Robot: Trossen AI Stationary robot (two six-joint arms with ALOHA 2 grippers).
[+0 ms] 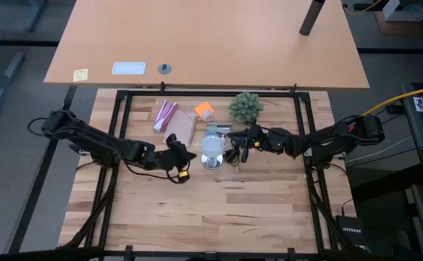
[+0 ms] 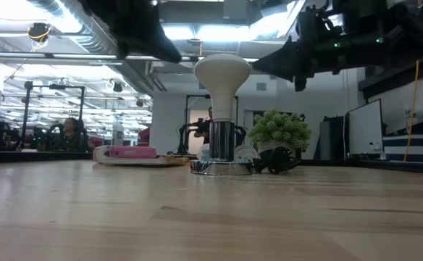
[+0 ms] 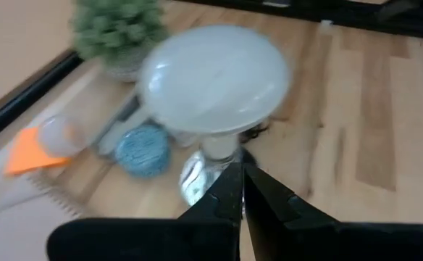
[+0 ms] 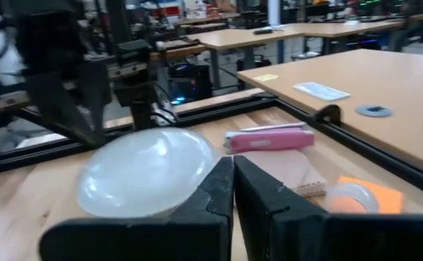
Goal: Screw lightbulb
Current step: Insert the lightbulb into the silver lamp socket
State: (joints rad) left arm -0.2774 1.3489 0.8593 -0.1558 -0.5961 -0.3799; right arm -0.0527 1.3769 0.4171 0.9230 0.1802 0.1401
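My left gripper is slanting down beside the globe (image 2: 223, 72), so I should pull my left gripper back, level it and press the globe's side opposite my right gripper.
The lightbulb (image 2: 222, 80), a frosted white globe on a narrower neck, stands upright with its neck in the shiny silver socket base (image 2: 222, 165) at the table's middle (image 1: 211, 147). My left gripper (image 1: 190, 154) is shut and empty, just left of the bulb and above the table. In the left wrist view its fingertips (image 3: 239, 172) point at the bulb's neck (image 3: 219, 145). My right gripper (image 1: 235, 141) is shut and empty, just right of the bulb. In the right wrist view the globe (image 4: 145, 172) shows beyond its fingertips (image 4: 232, 165).
A green spiky ball plant (image 1: 246, 106) stands behind the bulb to the right. A pink box (image 1: 165, 114), a brown pad (image 1: 185, 128) and an orange piece (image 1: 204, 110) lie behind it to the left, and a round blue tin lies straight behind it. A black cord (image 1: 232, 155) lies by the base.
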